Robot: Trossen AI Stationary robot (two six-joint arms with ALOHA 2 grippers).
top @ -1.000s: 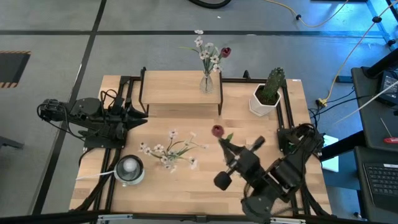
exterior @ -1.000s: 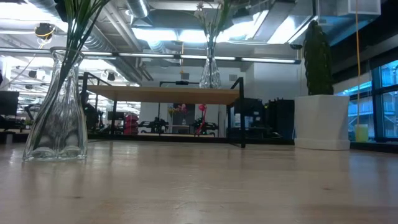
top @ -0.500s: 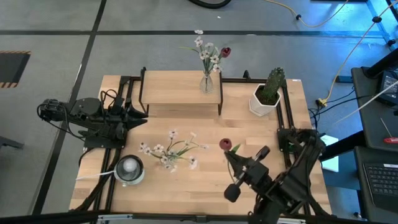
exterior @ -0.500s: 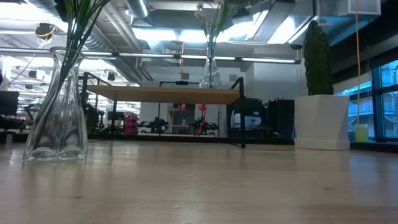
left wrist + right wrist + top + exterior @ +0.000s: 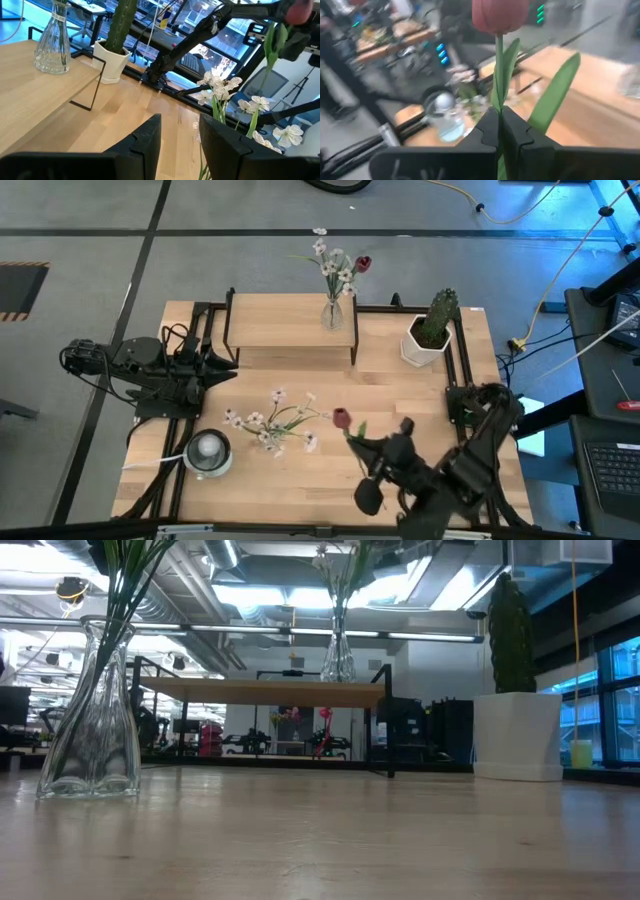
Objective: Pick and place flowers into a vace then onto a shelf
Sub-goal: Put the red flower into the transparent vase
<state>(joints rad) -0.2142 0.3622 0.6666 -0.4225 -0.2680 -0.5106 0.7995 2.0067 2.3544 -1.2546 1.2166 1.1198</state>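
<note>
The flower's red bud points ahead on a slanted stem, so my right gripper should tip the bud up before taking the stem over the white-blossom vase.
My right gripper hovers over the table's near middle, shut on a flower with a dark red bud and long green leaves. To its left stands a glass vase, in which white-blossom sprays stand and lean to the right. In the low view their green stems show inside this vase. A second vase, with white blossoms and a red bud, stands on the shelf. My left gripper waits, open, at the table's left edge. My right gripper pinches the flower's thin green stem between its two shut fingers, below the leaves. The stem runs across the fingers at their tips, bud on one side and stem end on the other. The fingers slant toward the table's left and far side. The flower is lifted clear.
A green cactus in a white pot stands at the far right, beside the shelf. Bare wood lies between the shelf and the near vase. The low view shows the pot to the right and the shelf's black legs.
My right gripper, still shut on the red-bud flower, drew back toward the table's near edge, then swung left toward the near vase. The bud now sits beside the white sprays. The left arm kept still.
</note>
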